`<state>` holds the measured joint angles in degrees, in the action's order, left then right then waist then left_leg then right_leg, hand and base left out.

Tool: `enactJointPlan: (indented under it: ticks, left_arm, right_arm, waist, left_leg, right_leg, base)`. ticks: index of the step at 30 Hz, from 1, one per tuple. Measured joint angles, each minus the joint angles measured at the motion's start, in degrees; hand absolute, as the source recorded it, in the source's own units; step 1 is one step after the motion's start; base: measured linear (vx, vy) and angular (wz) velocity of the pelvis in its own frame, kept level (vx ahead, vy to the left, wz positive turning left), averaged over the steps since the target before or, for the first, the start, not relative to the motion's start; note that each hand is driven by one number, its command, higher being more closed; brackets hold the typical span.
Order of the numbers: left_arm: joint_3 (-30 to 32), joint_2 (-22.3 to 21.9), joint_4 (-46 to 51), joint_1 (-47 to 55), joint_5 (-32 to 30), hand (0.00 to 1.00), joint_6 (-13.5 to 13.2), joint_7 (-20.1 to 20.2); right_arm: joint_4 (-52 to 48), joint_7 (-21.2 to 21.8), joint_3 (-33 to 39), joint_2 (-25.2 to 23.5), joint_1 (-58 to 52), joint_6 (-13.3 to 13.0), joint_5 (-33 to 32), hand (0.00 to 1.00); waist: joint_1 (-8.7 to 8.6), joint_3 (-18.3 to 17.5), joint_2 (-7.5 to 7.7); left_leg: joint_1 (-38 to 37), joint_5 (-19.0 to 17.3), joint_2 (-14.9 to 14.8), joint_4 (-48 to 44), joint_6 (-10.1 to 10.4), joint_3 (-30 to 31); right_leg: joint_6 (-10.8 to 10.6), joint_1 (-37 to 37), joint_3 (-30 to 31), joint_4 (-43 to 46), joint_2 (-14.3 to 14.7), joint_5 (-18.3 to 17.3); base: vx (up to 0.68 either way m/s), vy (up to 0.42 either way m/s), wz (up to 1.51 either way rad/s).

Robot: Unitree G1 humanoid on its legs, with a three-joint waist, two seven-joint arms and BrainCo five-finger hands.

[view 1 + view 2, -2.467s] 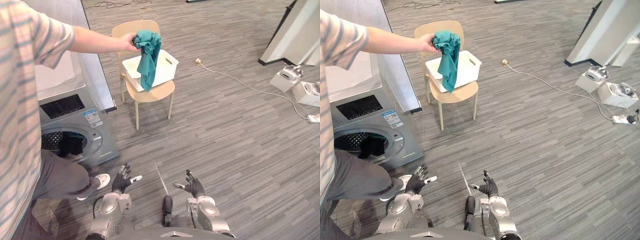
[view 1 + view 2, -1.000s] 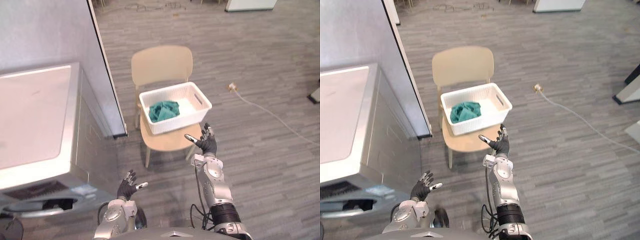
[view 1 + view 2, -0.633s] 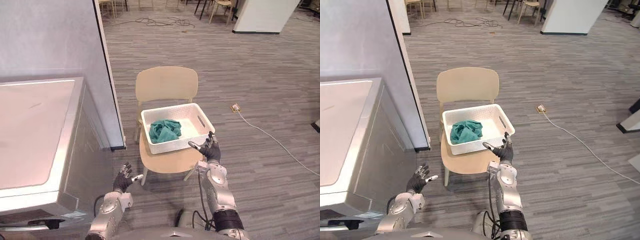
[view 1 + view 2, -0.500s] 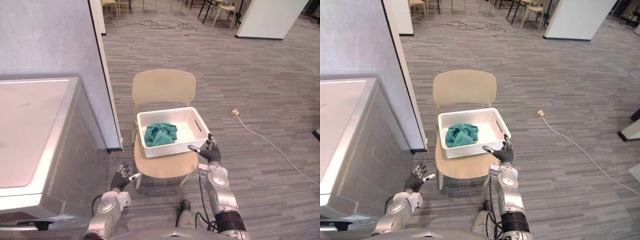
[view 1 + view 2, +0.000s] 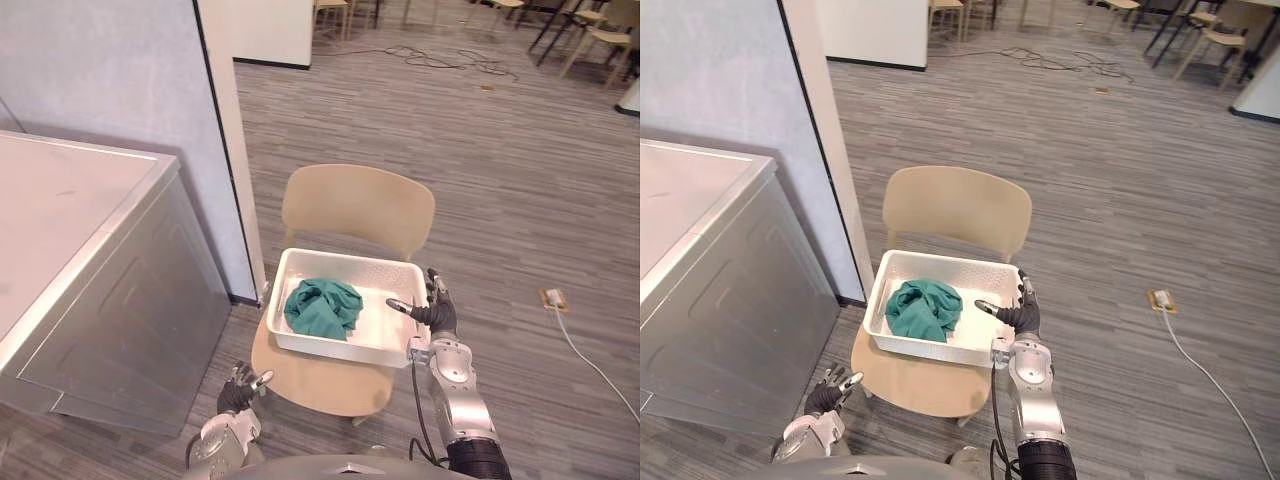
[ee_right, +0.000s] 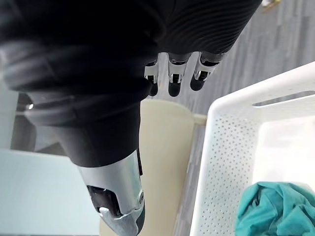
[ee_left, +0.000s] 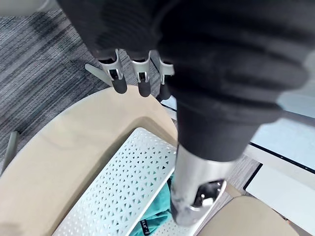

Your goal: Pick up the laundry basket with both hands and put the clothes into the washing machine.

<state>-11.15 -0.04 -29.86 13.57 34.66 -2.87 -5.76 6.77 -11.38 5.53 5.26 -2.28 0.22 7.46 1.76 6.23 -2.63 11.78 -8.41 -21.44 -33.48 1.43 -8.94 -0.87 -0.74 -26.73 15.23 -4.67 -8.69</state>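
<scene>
The teal cloth (image 5: 322, 318) will hang down over the rim of the washing machine's opening when the robot carries it in, because loose, limp folds (image 5: 328, 290) show in the heap.
A white perforated laundry basket (image 5: 342, 349) sits on the seat of a beige chair (image 5: 358, 208). A crumpled teal cloth (image 5: 322, 307) lies in its left half. My right hand (image 5: 434, 316) is open at the basket's right end, thumb reaching over the rim, with nothing held. My left hand (image 5: 238, 388) is open too, hanging low below the chair's front left corner, apart from the basket. The right wrist view looks past the fingers (image 6: 170, 77) to the basket's wall (image 6: 220, 162) and the cloth (image 6: 275, 212). The left wrist view shows the basket's side (image 7: 122, 191).
The grey washing machine (image 5: 110, 300) stands to the left of the chair, its door out of sight. A white partition with a black edge (image 5: 228, 150) rises behind it. A white cable and plug (image 5: 553, 298) lie on the floor at the right.
The teal cloth was already in the basket. The camera has moved closer to the chair. My right hand rose to the basket's right end; the left stayed low.
</scene>
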Motion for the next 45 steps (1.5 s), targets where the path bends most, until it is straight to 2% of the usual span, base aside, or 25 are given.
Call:
enactJointPlan:
  ticks: [2, 3, 5, 6, 8, 9, 12, 15, 18, 23, 27, 30, 34, 35, 38, 40, 43, 45]
  left_arm:
    - [-1.5, 0.9, 0.1, 0.0, 0.0, 0.0, 0.0, 0.4]
    - [-2.6, 1.7, 0.1, -0.6, 0.0, 0.0, -0.1, 0.7]
    - [-3.0, 2.5, 0.1, -1.3, 0.0, 0.0, -0.1, 1.2]
    - [-3.4, 3.5, 1.6, -1.8, -0.1, 0.0, -0.1, 1.3]
    - [-4.4, 4.7, 2.3, -3.0, -0.1, 0.0, -0.1, 2.5]
    - [-4.8, 5.8, 2.4, -4.1, -0.1, 0.0, -0.2, 2.9]
    - [-4.7, 6.7, 4.0, -6.5, -0.1, 0.0, -0.3, 3.2]
    - [-4.4, 6.8, 4.5, -9.7, -0.1, 0.0, -1.1, 3.5]
    - [-3.5, 6.6, 4.9, -14.3, 0.0, 0.0, -2.2, 3.4]
    - [-2.9, 5.5, 6.4, -19.2, 0.5, 0.0, -3.8, 2.3]
    - [-2.8, 3.3, 6.9, -22.0, 5.6, 0.0, -5.1, 2.3]
    - [-3.1, 2.0, 9.7, -22.9, 9.3, 0.0, -5.5, 2.7]
    - [-5.4, 1.0, 11.4, -25.4, 13.8, 0.0, -6.6, 3.9]
    - [-5.7, 0.7, 11.6, -25.6, 13.8, 0.0, -6.6, 4.2]
    - [-7.4, -0.1, 14.1, -26.1, 13.7, 0.0, -6.7, 5.5]
    - [-7.4, -0.8, 14.2, -26.2, 13.7, 0.0, -6.7, 6.3]
    - [-7.5, -1.0, 15.5, -26.2, 14.0, 0.0, -6.7, 7.4]
    - [-7.7, -1.1, 15.9, -26.4, 14.1, 0.0, -6.8, 7.8]
  right_arm:
    - [0.1, 0.0, -0.4, 0.7, 0.7, 0.2, 5.0, 0.0]
    - [0.3, 0.0, -1.2, 1.2, 2.1, 0.2, 7.1, 0.0]
    - [2.9, -0.1, -2.1, 1.8, 7.7, 0.2, 8.7, 0.0]
    - [5.2, 0.0, -3.2, 2.5, 11.8, 0.2, 8.7, 0.0]
    - [9.1, 0.0, -3.9, 3.0, 18.2, 0.2, 8.8, 0.0]
    - [12.3, 0.0, -4.7, 4.1, 22.8, 0.2, 8.8, 0.0]
    - [23.4, 0.0, -5.1, 7.7, 34.9, 1.6, 8.8, 0.0]
    - [31.2, 0.1, -5.3, 13.2, 44.7, 3.3, 9.7, 0.0]
    - [38.7, 0.1, -5.3, 18.2, 54.0, 4.9, 12.3, 0.0]
    - [46.3, 0.1, -7.1, 21.4, 63.4, 5.2, 12.0, 0.0]
    - [49.3, 0.1, -9.5, 22.3, 66.4, 5.1, 11.9, 0.0]
    - [51.2, 0.1, -10.3, 23.9, 68.9, 5.2, 11.9, 0.0]
    - [55.3, 0.2, -18.4, 25.8, 75.2, 4.3, 9.8, 0.0]
    - [55.2, 0.4, -19.2, 26.2, 75.4, 3.8, 9.1, 1.0]
    - [55.3, 2.9, -22.6, 27.9, 76.6, 2.3, 1.8, 1.0]
    - [55.3, 5.5, -25.1, 28.2, 76.8, 1.0, -7.5, 1.0]
    - [55.3, 7.7, -27.3, 29.8, 77.4, -0.8, -16.4, 1.0]
    - [55.7, 8.6, -28.0, 30.1, 77.1, -1.2, -19.8, 1.0]
  waist:
    - [-0.12, 0.4, 0.54]
    - [-0.18, 1.3, 1.56]
    - [0.46, 5.2, 1.82]
    - [0.7, 7.0, 1.72]
    - [1.28, 8.4, 1.16]
    - [1.56, 9.8, 0.79]
    - [3.47, 12.8, 1.34]
    - [3.31, 16.2, 1.18]
    - [3.22, 18.8, 1.05]
    - [3.53, 19.7, 0.89]
    - [4.03, 20.5, 0.57]
    - [4.38, 20.8, 0.71]
    - [4.55, 20.8, 0.74]
    - [4.58, 20.8, 0.74]
    - [4.77, 20.8, 0.74]
    - [4.9, 20.8, 0.74]
    - [5.01, 20.8, 0.72]
    - [5.0, 20.8, 0.7]
  left_leg:
    - [-0.2, 1.9, 3.0, 7.0, 2.0, -0.1]
    - [-0.7, 2.6, 4.2, 10.6, 2.9, 0.0]
    - [-0.3, 3.0, 4.9, 12.0, 3.6, 0.2]
    - [1.5, 3.0, 5.2, 11.2, 3.6, 0.8]
    - [5.6, 2.9, 5.4, 10.5, 3.8, 1.0]
    - [8.5, 2.9, 5.5, 10.7, 4.6, 0.8]
    - [13.5, 5.1, 7.2, 13.5, 3.6, -2.2]
    - [16.6, 8.4, 9.5, 15.9, 2.0, -3.3]
    - [20.7, 9.6, 10.3, 15.4, 0.9, -3.5]
    - [25.6, 10.4, 10.6, 14.5, 0.2, -3.3]
    - [27.4, 11.5, 10.9, 15.4, 0.1, -2.6]
    - [27.9, 13.9, 11.6, 19.0, 0.2, -2.2]
    - [28.5, 17.4, 11.8, 23.9, 0.7, -2.2]
    - [28.5, 17.8, 11.8, 24.5, 0.7, -2.2]
    - [29.7, 19.9, 11.8, 27.4, 1.0, -1.9]
    - [29.6, 21.2, 11.8, 29.5, 1.2, -1.9]
    - [28.7, 22.9, 11.9, 33.0, 1.9, -2.0]
    - [28.0, 23.6, 11.8, 34.7, 2.2, -2.2]
  right_leg:
    - [-1.4, 0.2, -0.9, -1.1, -0.9, 1.0]
    - [-2.0, 0.9, -1.0, -2.9, -1.2, 1.9]
    - [-1.8, 1.0, -0.8, -5.2, -0.9, 4.4]
    - [-1.9, 2.1, -0.7, -5.7, -1.0, 5.3]
    - [-2.0, 5.8, -0.4, -6.2, -1.0, 6.8]
    - [-1.9, 8.7, -0.1, -6.3, -1.1, 7.8]
    - [-1.9, 16.4, 2.9, -7.3, -2.7, 11.0]
    - [-2.6, 20.6, 3.4, -8.7, -4.5, 14.4]
    - [-2.7, 24.5, 3.6, -8.6, -5.3, 16.1]
    - [-2.6, 29.3, 3.8, -7.8, -5.8, 16.9]
    - [-2.4, 31.2, 3.2, -7.3, -6.0, 17.0]
    - [-2.3, 32.7, 2.2, -7.1, -6.4, 17.0]
    - [-1.9, 35.4, 1.8, -6.8, -6.3, 17.2]
    - [-1.8, 35.6, 1.6, -6.8, -6.3, 17.2]
    - [-1.4, 37.4, 0.8, -6.9, -6.1, 17.4]
    - [-1.3, 38.1, 0.5, -6.8, -6.0, 17.3]
    - [-1.1, 38.7, 0.0, -6.7, -5.9, 17.2]
    - [-0.9, 38.7, -0.6, -6.5, -5.9, 17.0]
  base:
    - [0.09, 0.064, 0.64]
    - [0.03, 0.114, 0.58]
    - [-0.07, 0.149, 0.2]
    - [-0.17, 0.183, 0.01]
    - [-0.18, 0.168, -0.01]
    - [-0.15, 0.126, -0.08]
    - [-0.21, 0.13, -0.3]
    - [-0.13, 0.094, 0.0]
    - [-0.1, 0.064, 0.02]
    - [-0.05, 0.015, 0.02]
    - [-0.03, -0.021, 0.09]
    - [-0.01, -0.033, 0.2]
    - [-0.01, -0.047, 0.04]
    - [0.0, -0.029, 0.09]
    - [0.01, -0.021, 0.09]
    - [0.03, -0.017, 0.05]
    - [0.04, -0.003, 0.04]
    - [0.06, 0.006, 0.06]
